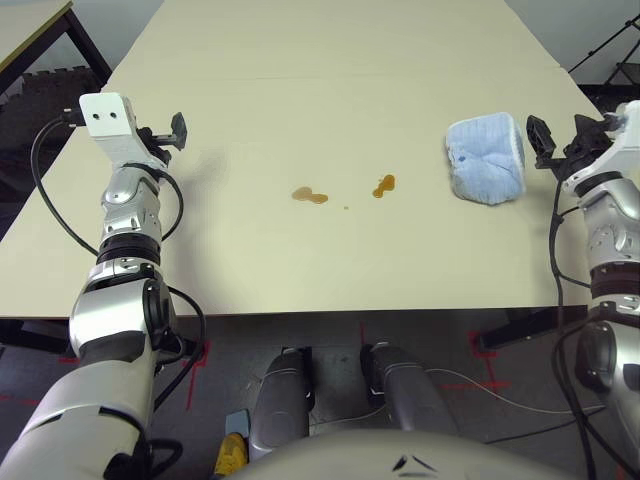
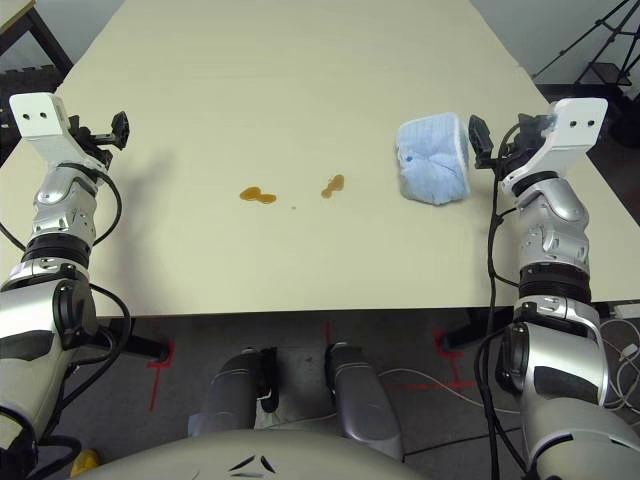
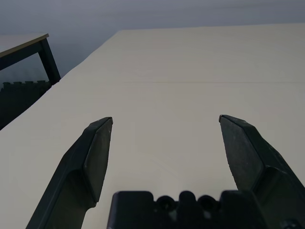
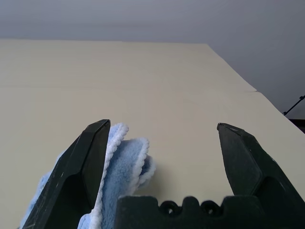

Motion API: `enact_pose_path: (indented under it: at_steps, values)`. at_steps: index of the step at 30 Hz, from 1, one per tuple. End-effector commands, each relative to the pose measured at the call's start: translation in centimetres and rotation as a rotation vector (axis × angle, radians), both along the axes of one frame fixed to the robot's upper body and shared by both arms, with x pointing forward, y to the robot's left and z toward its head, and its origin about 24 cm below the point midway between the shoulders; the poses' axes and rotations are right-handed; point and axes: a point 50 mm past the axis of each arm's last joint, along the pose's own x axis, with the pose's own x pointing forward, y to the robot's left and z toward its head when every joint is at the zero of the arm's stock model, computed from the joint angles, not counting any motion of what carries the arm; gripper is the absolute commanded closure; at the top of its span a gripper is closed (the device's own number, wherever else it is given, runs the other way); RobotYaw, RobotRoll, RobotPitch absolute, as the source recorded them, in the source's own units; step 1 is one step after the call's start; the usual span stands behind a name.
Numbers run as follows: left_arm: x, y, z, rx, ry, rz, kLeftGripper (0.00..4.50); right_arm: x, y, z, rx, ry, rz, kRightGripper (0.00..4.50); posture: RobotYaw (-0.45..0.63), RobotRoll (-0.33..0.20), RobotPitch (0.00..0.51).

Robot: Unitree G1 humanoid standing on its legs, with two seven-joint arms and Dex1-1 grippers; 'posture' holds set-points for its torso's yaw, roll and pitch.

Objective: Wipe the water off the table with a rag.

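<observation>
My gripper will drag the rag (image 1: pixel 487 160) across the water, and it should stay bundled because the light blue rag's white-edged layers (image 4: pixel 138 157) lie folded close together.
Two small amber-brown blotches of liquid (image 1: pixel 309 195) (image 1: pixel 384 185) lie mid-table with a tiny speck between them on the pale beige table (image 1: pixel 330 90). The light blue fluffy rag (image 1: pixel 486 158) sits as a lumpy bundle to the right of them. My right gripper (image 1: pixel 540 140) hovers open just right of the rag; in the right wrist view the rag (image 4: pixel 119 176) lies behind the left finger and shows partly in the gap between them. My left gripper (image 1: pixel 178 130) stands open over bare table at the far left, with nothing between its fingers (image 3: pixel 93 157).
A second table's corner (image 1: pixel 30 25) with dark legs stands at the back left. A tripod (image 2: pixel 590 50) stands beyond the table's right edge. Bare tabletop stretches between the blotches and my left arm.
</observation>
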Motion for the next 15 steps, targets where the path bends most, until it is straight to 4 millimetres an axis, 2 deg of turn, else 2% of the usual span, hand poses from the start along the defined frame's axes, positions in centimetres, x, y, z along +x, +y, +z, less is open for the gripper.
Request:
enact_pose_path:
  at_steps: [1,6,9,12,15]
  values:
    - [-0.3,0.4,-0.1,0.015,0.008,0.012,0.00,0.0,-0.1,-0.1,0.003,0.000,-0.006,0.02,-0.15,0.000,0.131]
    - [-0.2,0.0,-0.4,0.020,0.015,-0.015,0.00,0.0,-0.2,0.0,0.003,-0.002,-0.007,0.02,-0.16,0.000,0.135]
    - [0.1,-0.5,0.1,0.027,0.008,-0.066,0.00,-0.2,-0.4,0.1,0.001,-0.006,-0.014,0.02,-0.17,0.000,0.137]
    - [0.5,-1.4,1.1,0.038,-0.007,-0.173,0.00,-0.3,-0.5,0.1,-0.001,-0.008,-0.020,0.02,-0.17,0.000,0.136]
    - [0.8,-2.6,2.0,0.049,-0.010,-0.354,0.00,-0.4,-0.6,0.4,-0.005,-0.014,-0.022,0.02,-0.20,0.000,0.136]
